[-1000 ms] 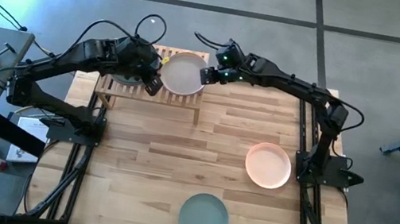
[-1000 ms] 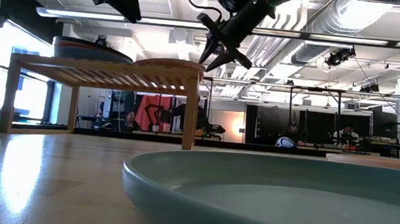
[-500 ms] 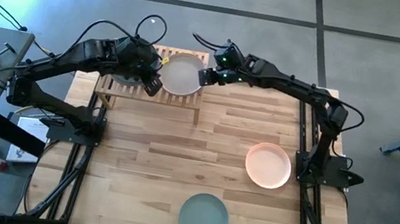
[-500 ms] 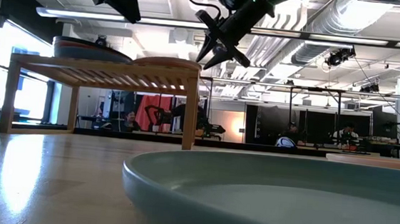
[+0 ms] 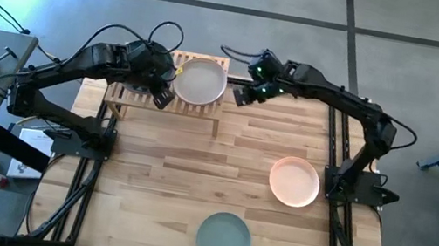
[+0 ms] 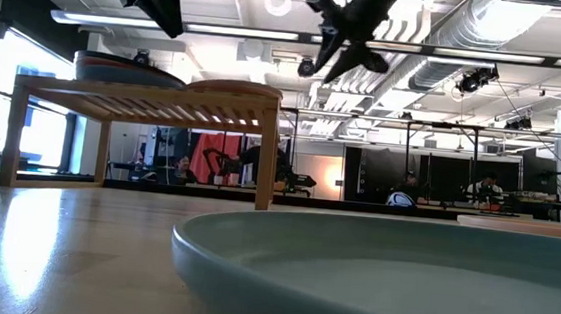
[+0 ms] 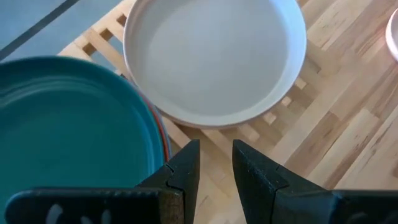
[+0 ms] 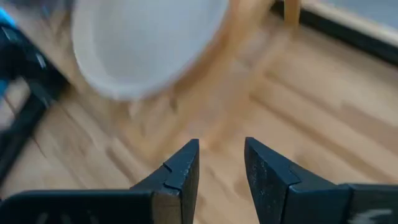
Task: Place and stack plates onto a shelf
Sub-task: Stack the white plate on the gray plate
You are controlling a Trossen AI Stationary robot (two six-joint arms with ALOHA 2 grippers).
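The peach-pink plate (image 5: 294, 182) should come to rest over the beige plate (image 5: 200, 82) and cover it when I lower it onto the shelf, as both plates' rims look equally wide.
The slatted wooden shelf (image 5: 143, 93) stands at the table's far edge. On its right half the beige plate (image 5: 199, 82) lies flat on its base. On the left half is a stack topped by the dark teal plate (image 7: 68, 124), with a terracotta rim (image 7: 164, 134) showing under it. My left gripper (image 7: 216, 163) hovers open above the shelf, between the stack and the beige plate (image 7: 214, 56). My right gripper (image 5: 244, 94) is open in the air just right of the shelf, clear of the beige plate (image 8: 146, 43). A peach-pink plate (image 5: 294, 181) and the sage green plate (image 5: 224, 240) lie on the table.
In the low view the shelf (image 6: 144, 101) stands on short legs, the sage green plate (image 6: 381, 275) fills the foreground, and both grippers (image 6: 157, 2) (image 6: 347, 54) hang well above the shelf top. Bare tabletop (image 5: 196, 159) lies between the shelf and the two loose plates.
My right gripper has drawn back from the beige plate's right rim, moving toward the table's right edge and upward. The beige plate has stayed flat on the shelf's right half. My left gripper has stayed above the shelf.
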